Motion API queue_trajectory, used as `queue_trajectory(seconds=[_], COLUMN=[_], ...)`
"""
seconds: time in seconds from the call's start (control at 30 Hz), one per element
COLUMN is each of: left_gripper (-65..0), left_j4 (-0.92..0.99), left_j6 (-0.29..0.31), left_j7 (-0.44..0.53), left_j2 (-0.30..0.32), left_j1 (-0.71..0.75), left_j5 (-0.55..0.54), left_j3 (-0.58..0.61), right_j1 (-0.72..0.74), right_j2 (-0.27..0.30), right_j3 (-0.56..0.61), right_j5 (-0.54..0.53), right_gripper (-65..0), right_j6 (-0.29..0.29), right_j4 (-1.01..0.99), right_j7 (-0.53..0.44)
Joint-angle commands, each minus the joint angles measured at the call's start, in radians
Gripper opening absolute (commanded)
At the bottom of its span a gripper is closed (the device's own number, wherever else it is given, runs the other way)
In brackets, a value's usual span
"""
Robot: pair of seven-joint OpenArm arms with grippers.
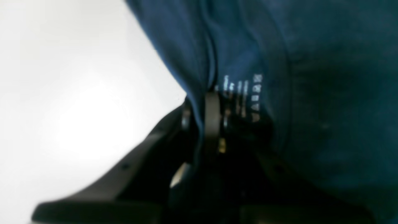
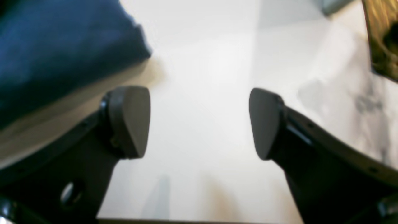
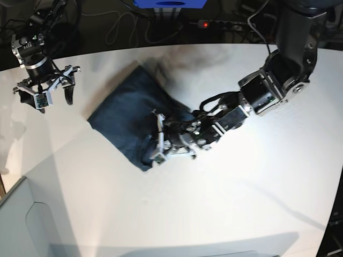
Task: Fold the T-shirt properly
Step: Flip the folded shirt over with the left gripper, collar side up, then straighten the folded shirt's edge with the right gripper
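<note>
The T-shirt (image 3: 128, 108) is already in a compact block with straight edges (image 3: 114, 145). I expect it to turn as one piece and stay folded when I pull it.
The dark navy T-shirt (image 3: 126, 115) lies bunched on the white table (image 3: 241, 203), left of centre in the base view. My left gripper (image 3: 157, 140) reaches low across the table to the shirt's near edge. In the left wrist view this left gripper (image 1: 205, 99) is shut on a fold of the T-shirt (image 1: 311, 93), right beside the white printed label (image 1: 245, 96). My right gripper (image 3: 47, 97) hovers at the far left, apart from the shirt. The right wrist view shows that right gripper (image 2: 199, 123) wide open and holding nothing, with a corner of the T-shirt (image 2: 56, 46) at upper left.
A blue box (image 3: 170, 3), cables and a power strip with a red light (image 3: 203, 24) lie behind the table's far edge. A grey panel (image 3: 21, 225) fills the lower left corner. A brownish object (image 2: 381, 37) shows at the right wrist view's top right.
</note>
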State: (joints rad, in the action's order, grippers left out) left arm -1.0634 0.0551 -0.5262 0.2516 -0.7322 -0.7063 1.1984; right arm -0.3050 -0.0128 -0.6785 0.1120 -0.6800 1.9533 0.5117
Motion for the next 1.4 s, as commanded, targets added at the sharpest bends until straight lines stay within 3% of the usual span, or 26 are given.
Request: queue_trajectory(seconds=[0.0, 0.27, 0.37, 0.47, 0.5, 0.63, 0.7, 0.8, 0.93, 1.03, 1.23, 1.3, 1.37], left_gripper=[-65.0, -65.0, -65.0, -65.0, -62.7, -40.9, -33.5, -32.3, -32.3, -32.2, -32.1, -32.0, -32.0], left_j4=[0.004, 0.087, 0.087, 0.087, 0.087, 0.045, -0.002, -0.057, -0.146, -0.283, -0.639, -0.691, -0.708], left_j6=[0.044, 0.214, 0.236, 0.229, 0.229, 0.228, 0.228, 0.226, 0.226, 0.226, 0.226, 0.226, 0.234], left_j7=[-0.001, -0.001, -0.001, -0.004, -0.018, -0.079, -0.090, -0.090, -0.093, -0.163, -0.288, -0.289, -0.288], left_j2=[-0.030, -0.189, -0.219, -0.231, -0.231, -0.239, -0.232, -0.202, -0.166, -0.100, 0.094, 0.154, 0.173], left_j1=[-0.040, -0.069, -0.066, -0.066, -0.068, -0.077, -0.088, -0.108, -0.108, -0.080, 0.122, 0.250, 0.363], left_j5=[0.020, 0.400, 0.501, 0.537, 0.540, 0.546, 0.547, 0.547, 0.547, 0.547, 0.547, 0.541, 0.538], left_j3=[0.021, 0.059, 0.059, 0.059, 0.057, 0.057, 0.057, 0.033, -0.085, -0.205, -0.595, -0.765, -0.935], right_j1=[0.003, 0.002, 0.000, -0.012, -0.012, -0.021, -0.021, -0.018, -0.020, -0.021, -0.044, -0.053, -0.058], right_j2=[0.001, -0.060, -0.068, -0.075, -0.077, -0.079, -0.079, -0.079, -0.080, -0.080, -0.080, -0.077, -0.077], right_j3=[-0.013, -0.089, -0.093, -0.088, -0.086, -0.085, -0.085, -0.082, -0.047, -0.007, 0.130, 0.196, 0.248], right_j5=[-0.013, -0.011, -0.011, -0.011, -0.011, -0.011, -0.011, -0.011, -0.011, -0.011, -0.013, -0.013, -0.013], right_gripper=[-17.6, -17.6, -17.6, -17.6, -17.6, -17.6, -17.6, -17.6, -17.6, -17.4, -18.2, -23.1, -31.4], right_j6=[-0.018, -0.018, -0.018, -0.018, -0.018, -0.018, -0.018, -0.018, -0.018, -0.018, -0.018, -0.018, -0.018], right_j4=[0.019, 0.024, 0.024, 0.025, 0.025, 0.025, 0.025, 0.025, 0.025, 0.027, 0.027, 0.025, 0.021], right_j7=[-0.026, -0.026, -0.026, -0.026, -0.026, -0.026, -0.026, -0.026, -0.026, -0.026, -0.026, -0.026, -0.026])
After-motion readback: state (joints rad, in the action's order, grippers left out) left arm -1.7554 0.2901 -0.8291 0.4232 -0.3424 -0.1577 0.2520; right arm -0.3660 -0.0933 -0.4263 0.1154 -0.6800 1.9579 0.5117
